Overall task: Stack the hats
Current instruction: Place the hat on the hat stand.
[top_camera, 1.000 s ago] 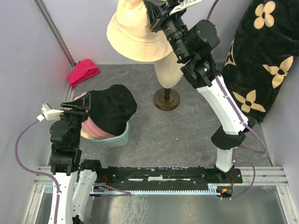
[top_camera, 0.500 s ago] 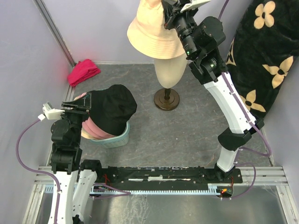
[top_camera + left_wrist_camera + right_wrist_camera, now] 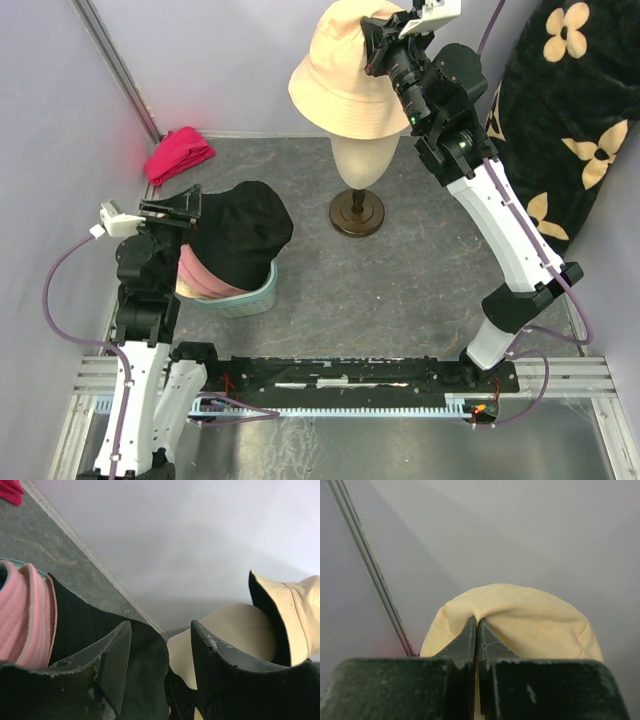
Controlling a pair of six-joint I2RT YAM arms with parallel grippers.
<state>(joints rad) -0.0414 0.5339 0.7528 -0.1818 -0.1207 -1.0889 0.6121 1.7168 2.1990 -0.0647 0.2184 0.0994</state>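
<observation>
I should lower my right gripper next, because the beige hat's open brim (image 3: 345,108) faces down over the cream mannequin head (image 3: 362,162). I should let go once the hat rests there.
My right gripper (image 3: 378,40) is shut on the crown of the beige hat (image 3: 345,82), pinching a fold of the fabric (image 3: 476,622). The hat hangs high, its brim over the top of the cream mannequin head (image 3: 362,160). A black hat (image 3: 245,230) lies on a pink hat (image 3: 198,280) in a teal basket (image 3: 255,298) at the left. At the black hat's left edge, my left gripper (image 3: 178,208) stands open. In the left wrist view the black hat (image 3: 85,625) shows beyond the spread fingers of the left gripper (image 3: 160,625), next to the pink hat (image 3: 20,615).
The mannequin's dark round stand (image 3: 357,212) sits mid-table. A magenta-red cloth bundle (image 3: 178,153) lies at the back left corner. A large black cloth with cream flowers (image 3: 560,130) fills the right side. Grey walls close in at left and back.
My right arm has carried the beige hat to the right, from left of the mannequin head to right above it. The left gripper has shifted slightly toward the back; the black hat has not moved.
</observation>
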